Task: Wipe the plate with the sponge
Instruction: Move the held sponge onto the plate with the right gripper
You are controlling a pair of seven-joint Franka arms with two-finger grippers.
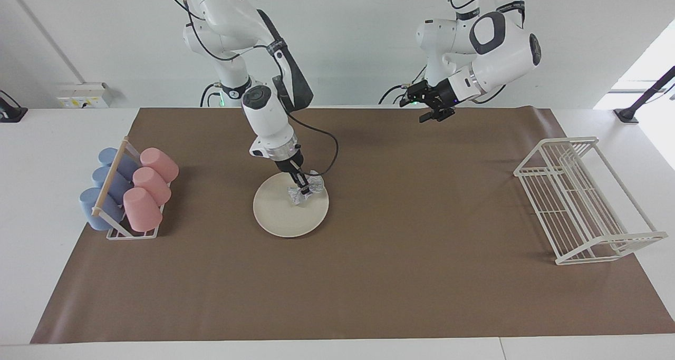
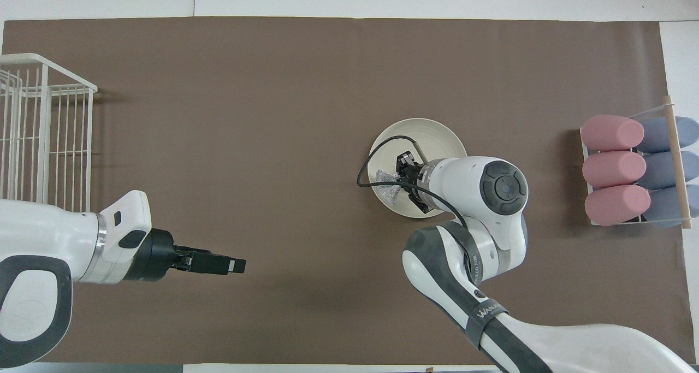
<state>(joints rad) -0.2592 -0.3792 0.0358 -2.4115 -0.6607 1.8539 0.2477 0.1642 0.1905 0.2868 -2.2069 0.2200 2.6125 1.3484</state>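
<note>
The sponge gets to the plate's rim on the side of my left gripper, so my right gripper needs to wipe the sponge back over the plate's middle (image 1: 290,207) toward the cups.
The cream-white plate (image 1: 278,213) lies flat on the brown mat near the middle of the table; it also shows in the overhead view (image 2: 434,134). My right gripper (image 1: 302,187) is shut on the silvery wrinkly sponge (image 1: 312,186) and holds it down on the plate, on the part nearer to the robots and toward the left arm's end. In the overhead view the sponge (image 2: 387,187) sits at the plate's edge beside the right gripper (image 2: 404,179). My left gripper (image 1: 433,111) waits in the air over the mat's edge by the robots, and it also shows in the overhead view (image 2: 232,265).
A rack of pink and blue cups (image 1: 129,191) lying on their sides stands at the right arm's end, also in the overhead view (image 2: 628,168). A white wire rack (image 1: 580,202) stands at the left arm's end. The brown mat (image 1: 401,275) covers the table.
</note>
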